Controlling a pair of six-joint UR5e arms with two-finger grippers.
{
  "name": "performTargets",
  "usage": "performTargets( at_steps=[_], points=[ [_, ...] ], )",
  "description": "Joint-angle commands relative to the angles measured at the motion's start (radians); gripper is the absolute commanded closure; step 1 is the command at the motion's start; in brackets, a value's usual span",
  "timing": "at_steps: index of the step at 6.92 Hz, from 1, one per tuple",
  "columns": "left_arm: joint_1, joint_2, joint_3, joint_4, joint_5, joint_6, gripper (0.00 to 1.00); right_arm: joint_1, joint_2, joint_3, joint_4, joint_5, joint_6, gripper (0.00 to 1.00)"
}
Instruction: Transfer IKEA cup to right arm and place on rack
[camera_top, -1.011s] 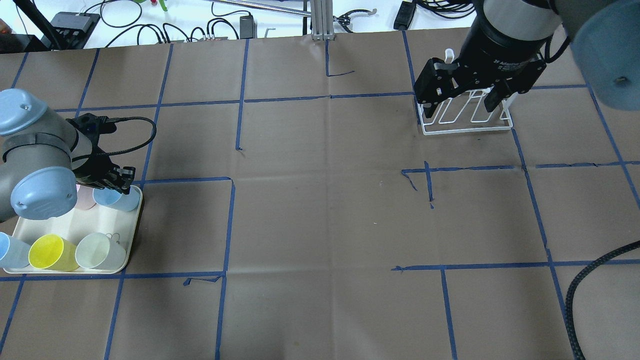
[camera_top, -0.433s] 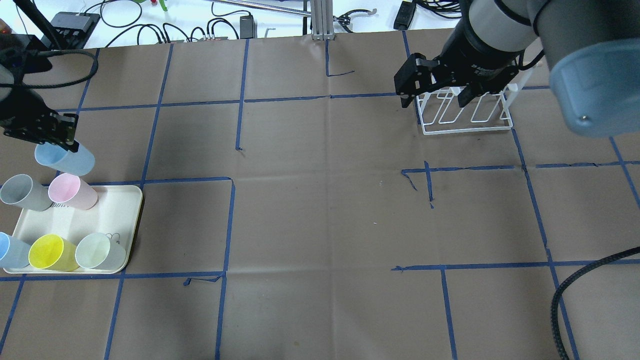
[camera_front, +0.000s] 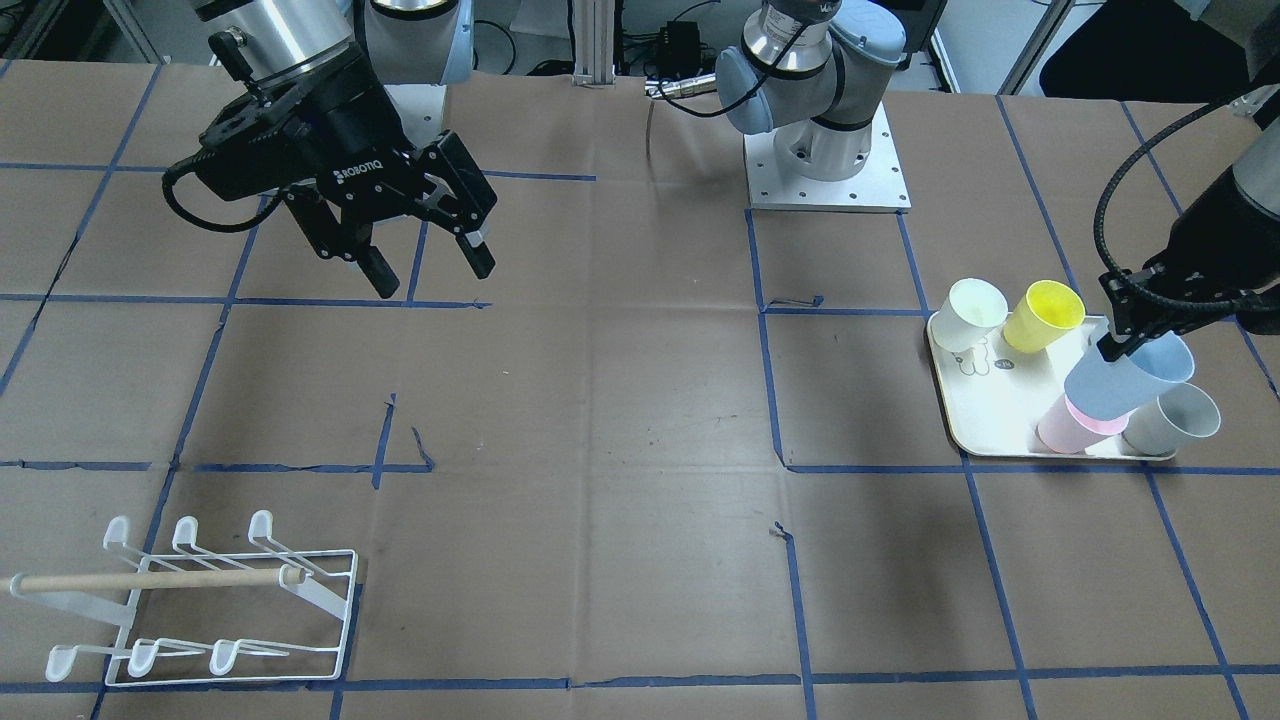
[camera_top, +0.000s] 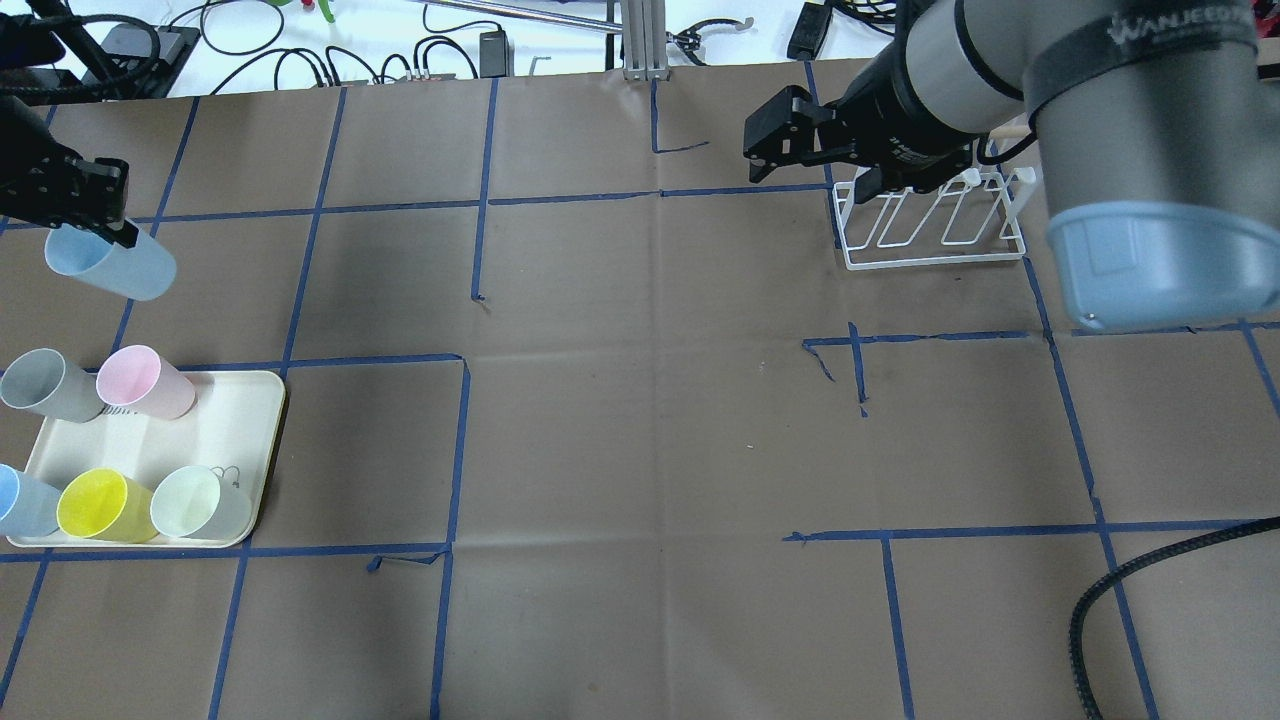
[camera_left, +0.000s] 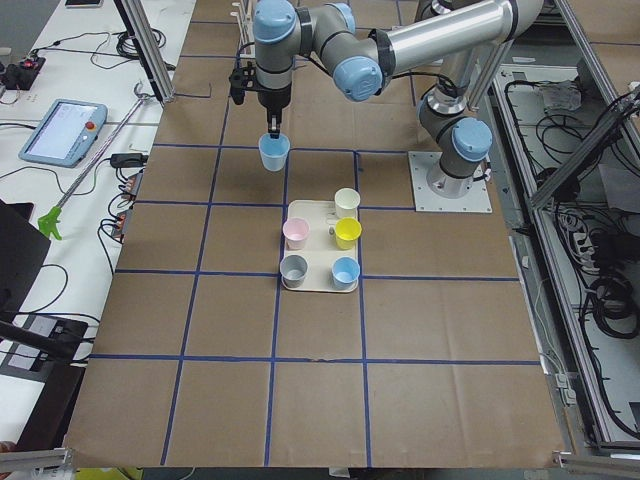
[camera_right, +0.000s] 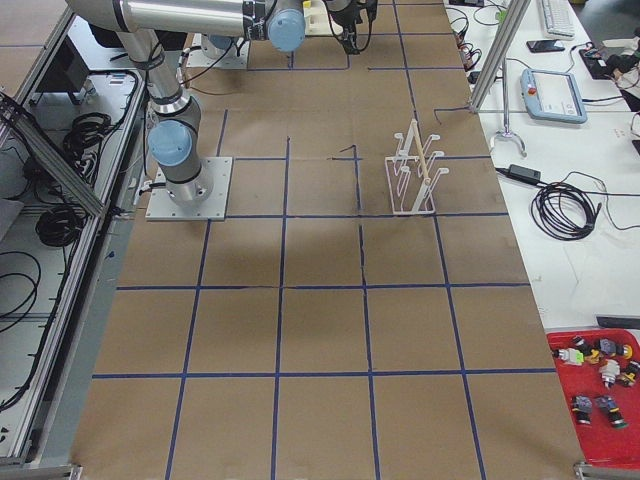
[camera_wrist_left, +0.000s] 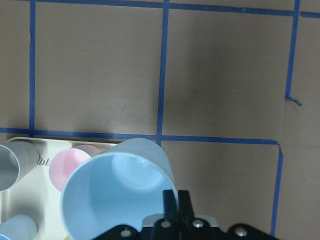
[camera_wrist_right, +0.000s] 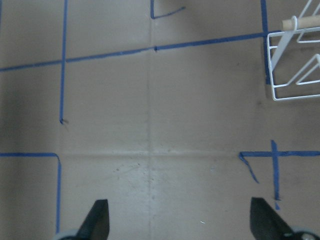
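The robot's left gripper has hold of the pale blue cup's rim (camera_wrist_left: 158, 170) while the right gripper points down, so the robot should turn both until the right gripper faces the cup's base.
My left gripper (camera_top: 92, 205) is shut on the rim of a pale blue IKEA cup (camera_top: 112, 267) and holds it in the air beyond the tray's far edge. The cup also shows in the front view (camera_front: 1132, 378), the left side view (camera_left: 274, 152) and the left wrist view (camera_wrist_left: 117, 192), with one finger (camera_wrist_left: 176, 206) inside the rim. My right gripper (camera_front: 432, 272) is open and empty, up in the air; in the overhead view (camera_top: 812, 160) it is just left of the white wire rack (camera_top: 935, 228). The rack (camera_front: 200, 600) stands empty.
A cream tray (camera_top: 235, 425) at the table's left holds a grey cup (camera_top: 40, 385), a pink cup (camera_top: 140, 380), a yellow cup (camera_top: 98, 505), a pale green cup (camera_top: 195, 503) and another blue cup (camera_top: 18, 500). Brown paper with blue tape lines covers the table.
My left gripper has lifted the pale blue cup off the tray and carried it up and toward the far side. My right gripper has moved left, off the rack, still open.
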Motion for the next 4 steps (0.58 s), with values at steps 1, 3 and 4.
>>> performTargets(
  at_steps=[1, 3, 4],
  points=[
    [-0.021, -0.029, -0.020, 0.167, -0.164, 0.010, 1.00, 0.001, 0.008, 0.051, -0.284, 0.113, 0.332, 0.01],
    [-0.030, -0.042, -0.035, 0.273, -0.411, 0.029, 1.00, -0.023, -0.001, 0.207, -0.589, 0.168, 0.513, 0.01],
    [-0.046, -0.039, -0.060, 0.339, -0.488, 0.036, 1.00, -0.031, 0.002, 0.259, -0.723, 0.168, 0.609, 0.01]
  ],
)
